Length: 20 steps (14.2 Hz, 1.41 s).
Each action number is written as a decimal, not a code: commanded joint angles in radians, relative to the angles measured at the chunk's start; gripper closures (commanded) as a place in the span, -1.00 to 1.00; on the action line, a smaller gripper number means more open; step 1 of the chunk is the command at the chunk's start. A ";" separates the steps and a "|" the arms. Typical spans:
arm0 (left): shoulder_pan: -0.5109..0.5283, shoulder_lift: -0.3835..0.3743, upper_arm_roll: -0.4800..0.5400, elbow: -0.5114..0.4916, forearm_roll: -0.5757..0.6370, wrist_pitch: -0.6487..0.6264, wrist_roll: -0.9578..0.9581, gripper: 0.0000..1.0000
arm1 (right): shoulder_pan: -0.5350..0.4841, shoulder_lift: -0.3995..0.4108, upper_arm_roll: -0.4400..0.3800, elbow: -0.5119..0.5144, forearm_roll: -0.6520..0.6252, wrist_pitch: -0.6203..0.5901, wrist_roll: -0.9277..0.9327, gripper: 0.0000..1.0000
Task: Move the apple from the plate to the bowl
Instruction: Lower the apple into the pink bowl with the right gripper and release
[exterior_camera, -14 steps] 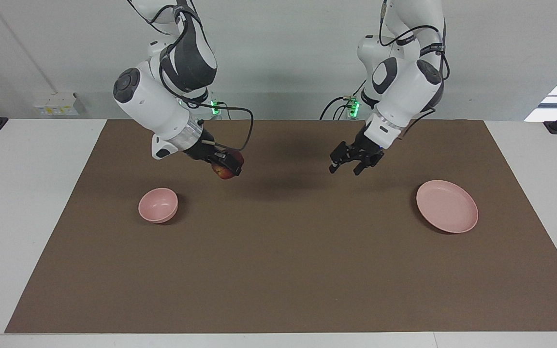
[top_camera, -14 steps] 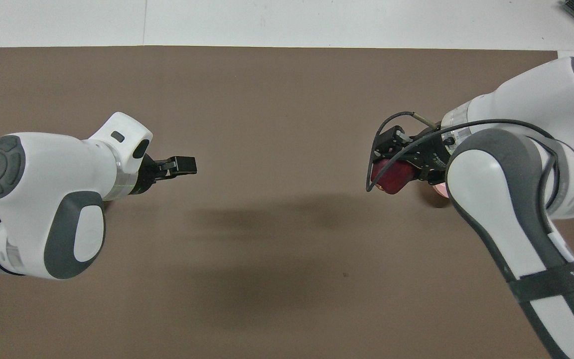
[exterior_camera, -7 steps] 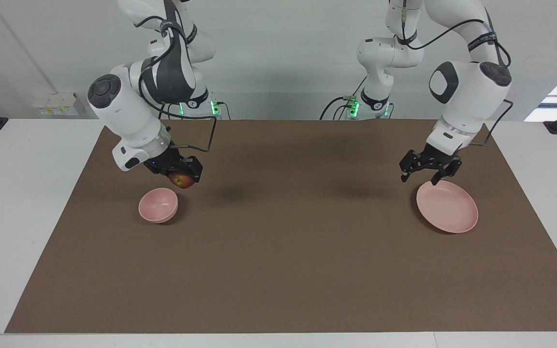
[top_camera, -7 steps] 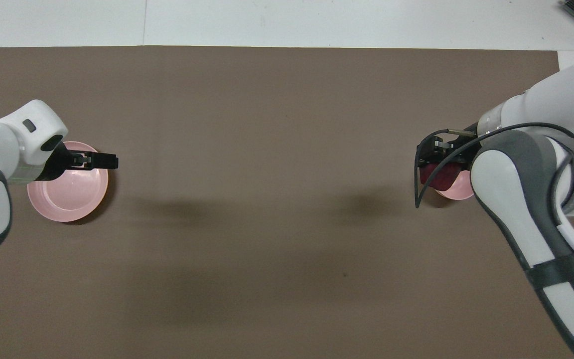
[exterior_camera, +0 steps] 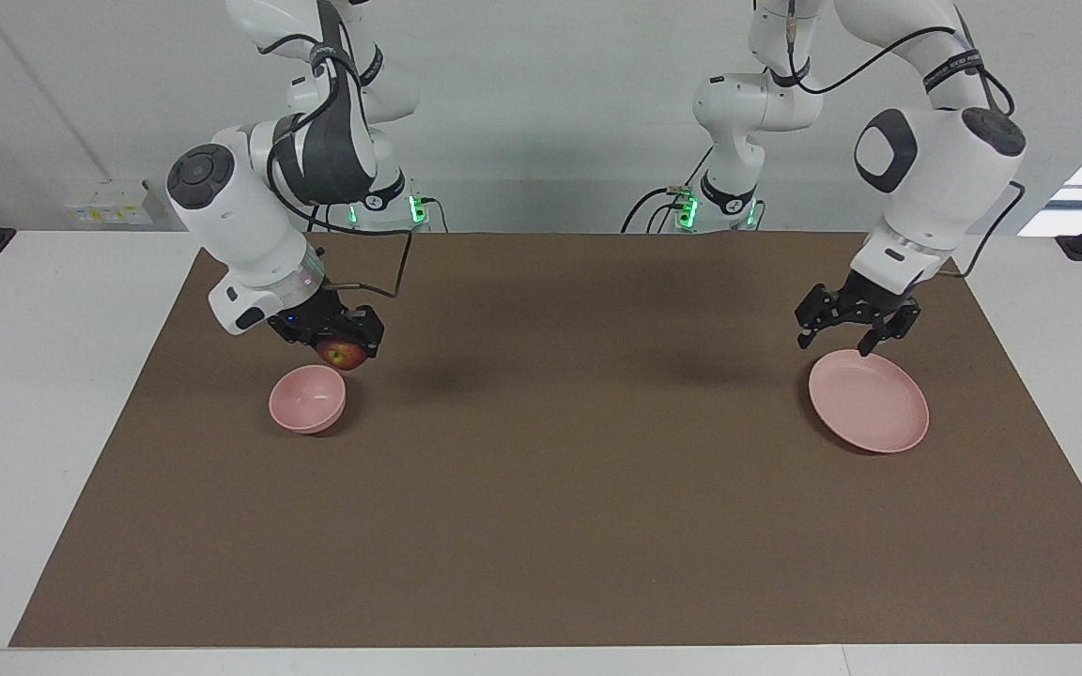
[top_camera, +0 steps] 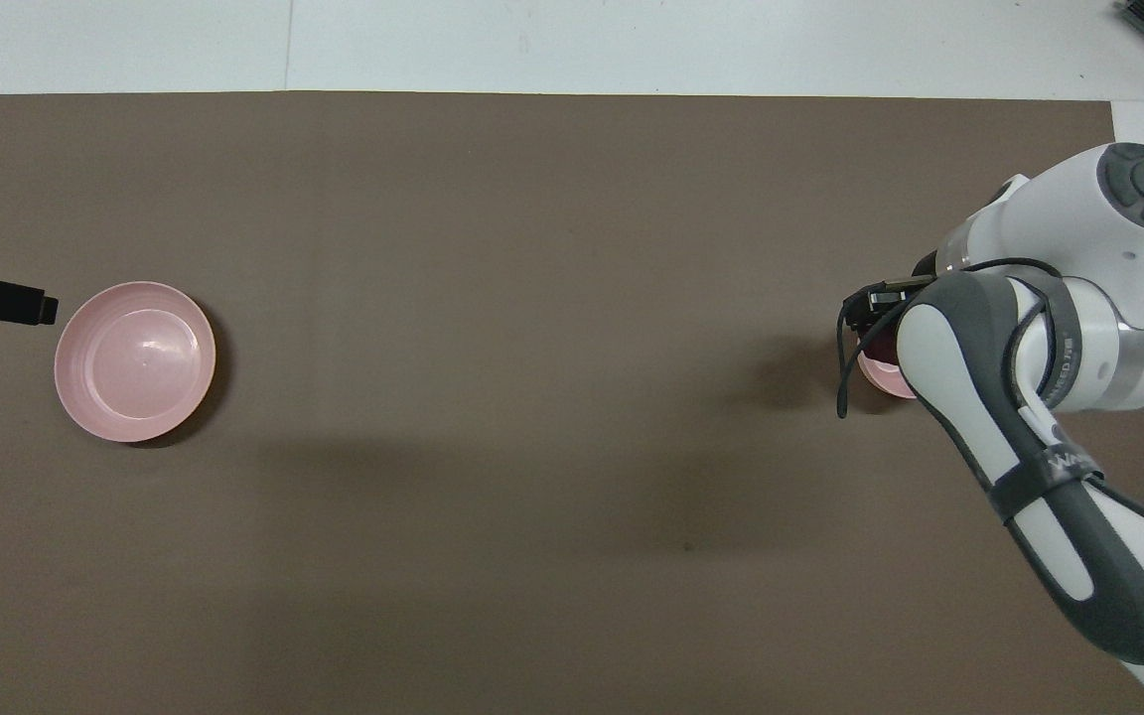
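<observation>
The dark red apple point(exterior_camera: 342, 354) is hanging just over the rim of the empty pink bowl point(exterior_camera: 307, 400), so my right gripper keeps going down until the apple is in the bowl, then lets go.
The dark red apple point(exterior_camera: 342, 354) hangs in the air, with my right gripper point(exterior_camera: 345, 351) shut on it. It sits just above the rim of the small, deep pink bowl point(exterior_camera: 307, 400) at the right arm's end of the table. In the overhead view the right arm covers most of the bowl point(top_camera: 874, 375), and only a sliver of the apple point(top_camera: 881, 347) shows. The wide pink plate point(exterior_camera: 870, 414) lies bare at the left arm's end. My left gripper point(exterior_camera: 833, 344) is open with nothing in it, in the air past the plate's outer side. One of its fingers point(top_camera: 6, 304) shows beside the plate point(top_camera: 135, 361).
A brown mat point(exterior_camera: 560, 488) covers most of the white table. Only the bowl and the plate stand on it. Cables and power boxes with green lights point(exterior_camera: 419, 208) sit by the arm bases.
My right gripper carried the apple a short way from the side of the bowl nearer the middle of the mat to just above the bowl and came lower. My left gripper, still open, swung out to the plate.
</observation>
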<state>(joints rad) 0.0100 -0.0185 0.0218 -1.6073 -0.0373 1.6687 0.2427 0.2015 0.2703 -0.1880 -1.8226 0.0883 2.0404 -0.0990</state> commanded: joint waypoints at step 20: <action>0.004 -0.009 -0.006 0.132 0.017 -0.291 -0.062 -1.00 | -0.063 0.063 0.012 -0.083 -0.042 0.152 -0.059 1.00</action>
<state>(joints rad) 0.0100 -0.0207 0.0219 -1.4796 -0.0359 1.3912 0.1918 0.1529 0.3324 -0.1883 -1.8987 0.0589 2.1695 -0.1460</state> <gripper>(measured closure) 0.000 0.211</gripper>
